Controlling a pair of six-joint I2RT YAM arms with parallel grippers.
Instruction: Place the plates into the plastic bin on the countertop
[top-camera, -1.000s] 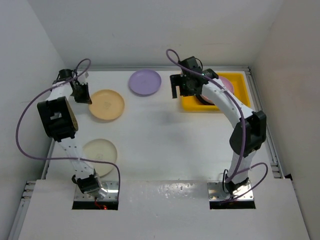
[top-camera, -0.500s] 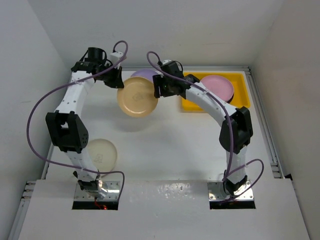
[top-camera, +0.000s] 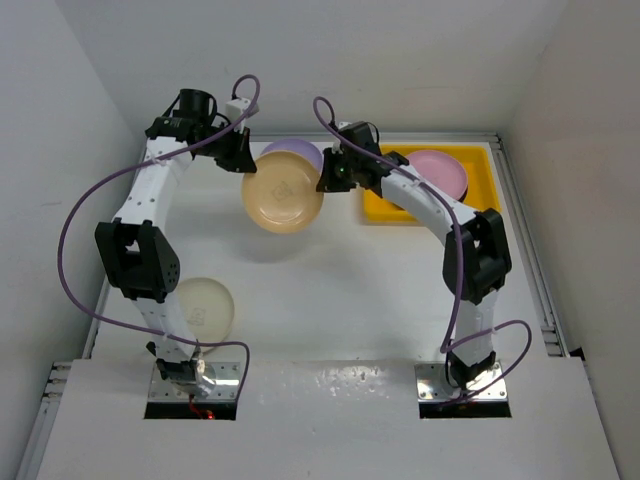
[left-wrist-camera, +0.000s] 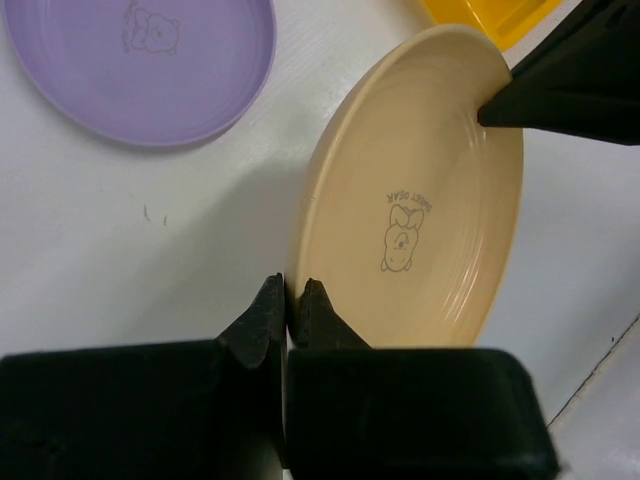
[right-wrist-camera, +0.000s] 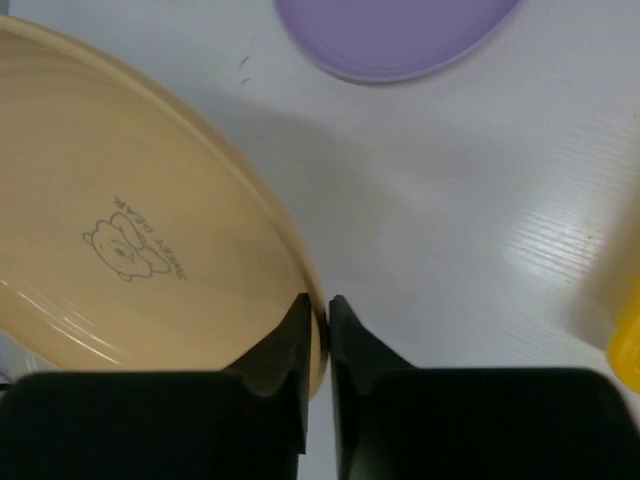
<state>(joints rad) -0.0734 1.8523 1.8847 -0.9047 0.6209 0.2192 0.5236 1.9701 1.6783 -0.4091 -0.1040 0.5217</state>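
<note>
My left gripper needs to open and leave the pastel yellow plate to my right gripper, because both grippers are pinching its rim (top-camera: 249, 176) and the plastic bin (top-camera: 437, 178) is beyond my right gripper.
A pastel yellow plate (top-camera: 285, 196) hangs tilted above the countertop (top-camera: 340, 290), held at both sides. My left gripper (top-camera: 245, 160) is shut on its left rim, and the left wrist view shows the jaws (left-wrist-camera: 290, 290) pinching the plate (left-wrist-camera: 420, 200). My right gripper (top-camera: 328, 178) is shut on the opposite rim, clamping the plate's (right-wrist-camera: 120, 230) edge in the right wrist view (right-wrist-camera: 320, 305). A lilac plate (top-camera: 298, 150) lies behind, partly hidden. A cream plate (top-camera: 200, 305) lies near left. A pink plate (top-camera: 437, 170) rests in the yellow plastic bin (top-camera: 482, 180).
White walls edge the countertop at the back and on both sides. The bin stands in the far right corner, its corner showing in both wrist views (left-wrist-camera: 490, 15) (right-wrist-camera: 630, 345). The right arm's forearm (top-camera: 430, 205) crosses the bin's front left part.
My left arm lifted the yellow plate off the left of the table and carried it to the middle. My right gripper swung left from the bin and shut on the plate's other rim.
</note>
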